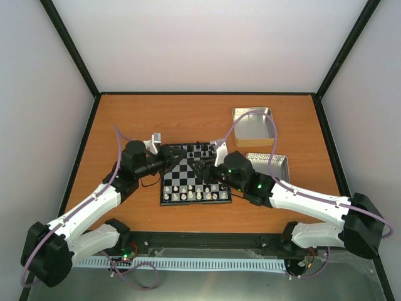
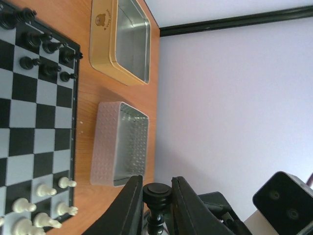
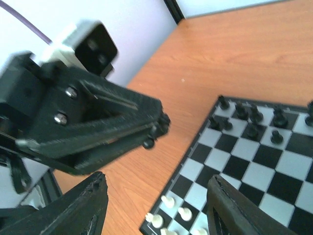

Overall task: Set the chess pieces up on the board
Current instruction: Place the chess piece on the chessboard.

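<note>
I keep my right gripper's open fingers heading toward the black chess piece's loose end [image 3: 148, 143], which sticks out of my left gripper, and close at that end.
The board [image 1: 188, 172] lies mid-table, with black chess pieces [image 1: 199, 149] along its far rows and white pieces [image 1: 194, 192] along its near rows. My left gripper [image 1: 177, 158] hovers over the board's far left corner. In the left wrist view it [image 2: 156, 198] is shut on a black chess piece [image 2: 157, 192], base end up between the fingers [image 2: 128, 208]. My right gripper [image 1: 204, 168] hangs over the middle of the board. In the right wrist view it [image 3: 154, 208] is open and empty, facing the left gripper [image 3: 98, 122] above the board's [image 3: 254, 161] left edge.
A gold-sided tin [image 1: 254, 122] stands open at the back right, also seen in the left wrist view as the gold tin [image 2: 120, 39]. A pink-sided tin [image 1: 270, 164] lies just right of the board, shown as the pink tin [image 2: 120, 144]. Bare wood surrounds the board.
</note>
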Robot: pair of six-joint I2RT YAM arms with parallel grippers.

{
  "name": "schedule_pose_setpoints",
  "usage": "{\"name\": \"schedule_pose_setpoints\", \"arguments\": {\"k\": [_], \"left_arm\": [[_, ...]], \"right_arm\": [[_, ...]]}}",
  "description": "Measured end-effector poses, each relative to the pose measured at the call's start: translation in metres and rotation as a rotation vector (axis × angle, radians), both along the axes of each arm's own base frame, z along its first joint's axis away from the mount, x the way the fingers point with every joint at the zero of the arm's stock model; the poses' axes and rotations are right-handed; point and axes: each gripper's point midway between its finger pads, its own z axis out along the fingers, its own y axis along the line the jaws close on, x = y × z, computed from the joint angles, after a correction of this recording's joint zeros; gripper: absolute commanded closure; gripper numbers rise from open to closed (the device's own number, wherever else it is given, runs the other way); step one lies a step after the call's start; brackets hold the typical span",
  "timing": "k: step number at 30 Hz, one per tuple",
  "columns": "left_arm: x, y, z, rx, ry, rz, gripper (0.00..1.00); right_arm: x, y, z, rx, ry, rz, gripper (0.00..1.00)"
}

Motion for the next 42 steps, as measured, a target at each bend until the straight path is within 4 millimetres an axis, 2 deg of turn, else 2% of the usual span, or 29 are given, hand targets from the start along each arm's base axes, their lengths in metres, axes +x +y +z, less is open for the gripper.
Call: {"name": "schedule_pose_setpoints", "arguments": {"k": [5,11,15,19,23,27,30,37,42], "left_arm": [[-0.004,0.001,0.011,-0.106,0.061,0.03,0.87],[-0.006,0.002,0.027,-0.199,0.089,0.051,0.88],[-0.006,0.003,0.028,-0.218,0.115,0.059,0.87],[-0.005,0.003,0.027,-0.225,0.126,0.07,0.87],[-0.004,0.004,0.027,-0.229,0.131,0.08,0.87],[-0.003,0.004,0.027,-0.231,0.135,0.084,0.87],[-0.003,0.004,0.026,-0.23,0.137,0.085,0.87],[-0.002,0.004,0.025,-0.234,0.143,0.086,0.87],[-0.001,0.005,0.025,-0.236,0.144,0.092,0.87]], "right_arm": [[0.002,0.0,0.025,0.088,-0.04,-0.015,0.43],[0.006,0.0,0.03,0.118,-0.039,-0.038,0.44],[0.01,0.008,0.03,0.101,-0.037,-0.031,0.44],[0.013,0.016,0.039,0.08,-0.06,-0.023,0.45],[0.014,0.024,0.047,0.051,-0.086,-0.027,0.52],[0.016,0.028,0.04,-0.005,-0.101,-0.04,0.6],[0.015,0.028,0.033,-0.039,-0.108,-0.044,0.61],[0.018,0.025,0.033,-0.068,-0.141,-0.057,0.62],[0.022,0.031,0.026,-0.102,-0.144,-0.059,0.65]]}}
